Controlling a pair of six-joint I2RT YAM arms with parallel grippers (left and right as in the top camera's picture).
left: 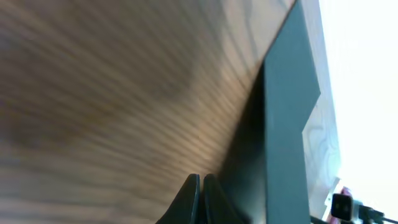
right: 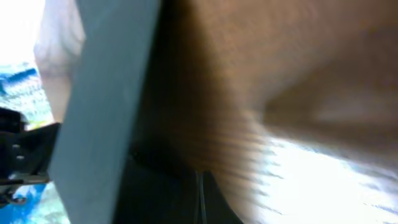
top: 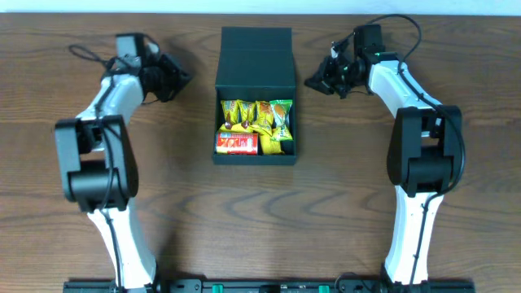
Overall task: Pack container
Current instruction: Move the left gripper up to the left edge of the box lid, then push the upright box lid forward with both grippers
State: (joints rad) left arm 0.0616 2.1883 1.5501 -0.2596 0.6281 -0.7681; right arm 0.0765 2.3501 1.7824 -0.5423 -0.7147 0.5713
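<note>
The lid (top: 256,55) lies open toward the far edge and my right gripper is wide of it, so next my right gripper goes in to its side edge (top: 293,67) and lifts the lid.
The dark teal container (top: 254,59) sits at the middle back of the table with its flap lid laid open toward the far edge. Inside lie yellow and green snack packets (top: 259,116) and a red packet (top: 236,143). My left gripper (top: 183,79) hovers left of the lid, shut and empty. In the left wrist view its fingertips (left: 200,180) meet, and the container's wall (left: 283,124) stands just right of them. My right gripper (top: 312,81) is right of the lid, shut and empty. The right wrist view is blurred; the container's side (right: 99,106) fills its left.
Both arm bases stand at the near table edge. Wood tabletop (top: 260,220) stretches in front of the container. Cables trail from each wrist near the back edge.
</note>
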